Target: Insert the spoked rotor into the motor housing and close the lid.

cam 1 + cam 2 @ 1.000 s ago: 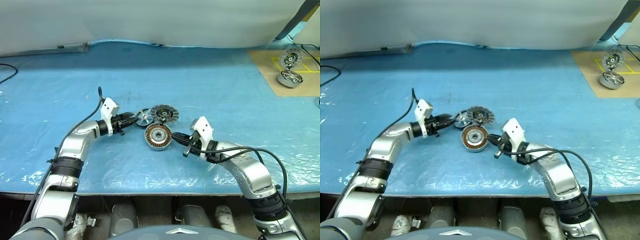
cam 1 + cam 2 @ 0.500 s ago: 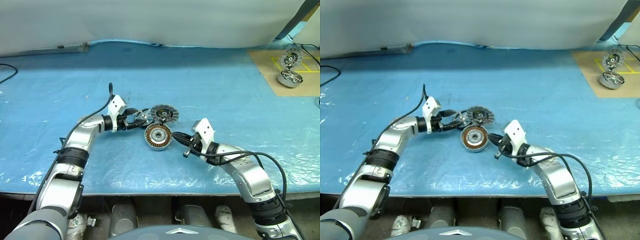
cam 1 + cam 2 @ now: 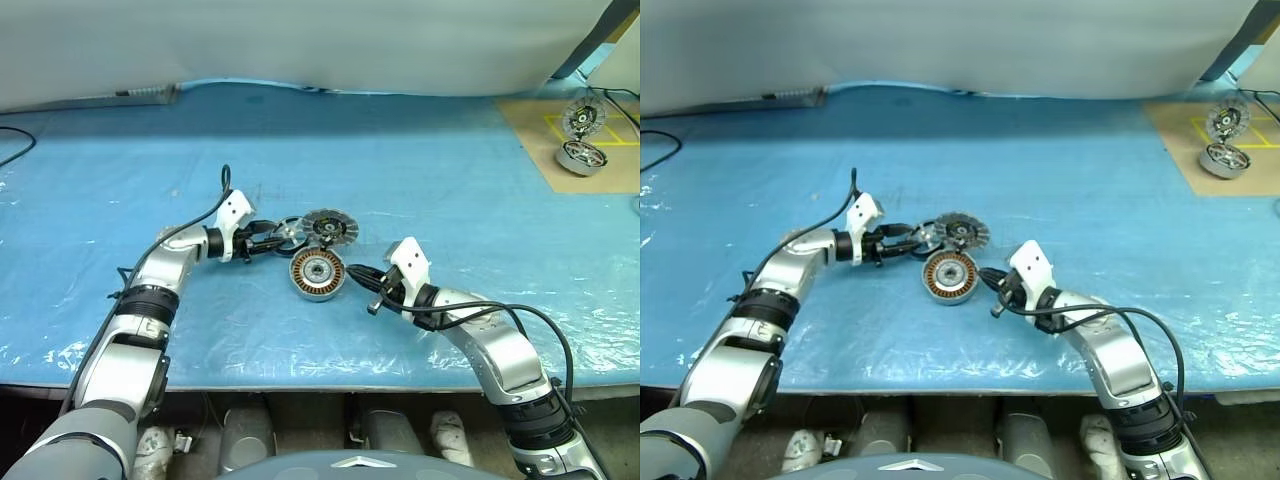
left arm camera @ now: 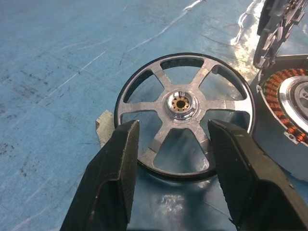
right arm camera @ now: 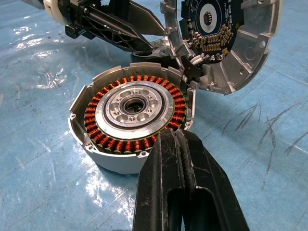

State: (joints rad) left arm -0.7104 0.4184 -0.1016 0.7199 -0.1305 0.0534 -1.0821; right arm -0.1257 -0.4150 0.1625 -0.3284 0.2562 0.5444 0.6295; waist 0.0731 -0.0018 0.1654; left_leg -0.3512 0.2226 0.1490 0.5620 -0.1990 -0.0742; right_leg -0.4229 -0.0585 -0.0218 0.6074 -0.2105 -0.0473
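Note:
I expect the rotor to catch at a tilt when I lower it, because the spoked rotor's dark rim (image 3: 291, 234) is almost as wide as the housing's winding ring (image 3: 318, 271).
The spoked rotor (image 4: 183, 115), a silver wheel with a dark rim, lies flat on the blue sheet just left of the motor housing (image 3: 317, 273). My left gripper (image 4: 173, 127) hovers open at the rotor's near edge, its fingers (image 4: 115, 183) apart over the rim and spokes, clamping nothing. The housing (image 5: 132, 120) shows copper windings around a silver hub. The lid (image 5: 226, 43) stands tilted up at the housing's far side, its circuit board facing me. My right gripper (image 5: 175, 137) is shut, with its tips at the housing's near rim.
The blue plastic sheet (image 3: 420, 180) covers the table. On a tan board (image 3: 530, 140) at the far right are two other motor parts (image 3: 580, 115), (image 3: 580, 157). A black cable (image 3: 15, 140) lies at the far left. The table's front edge runs just below my arms.
My left gripper has moved right, up to the rotor, and rolled slightly. Its fingers spread wider, then narrowed. The right arm, housing and lid have stayed put.

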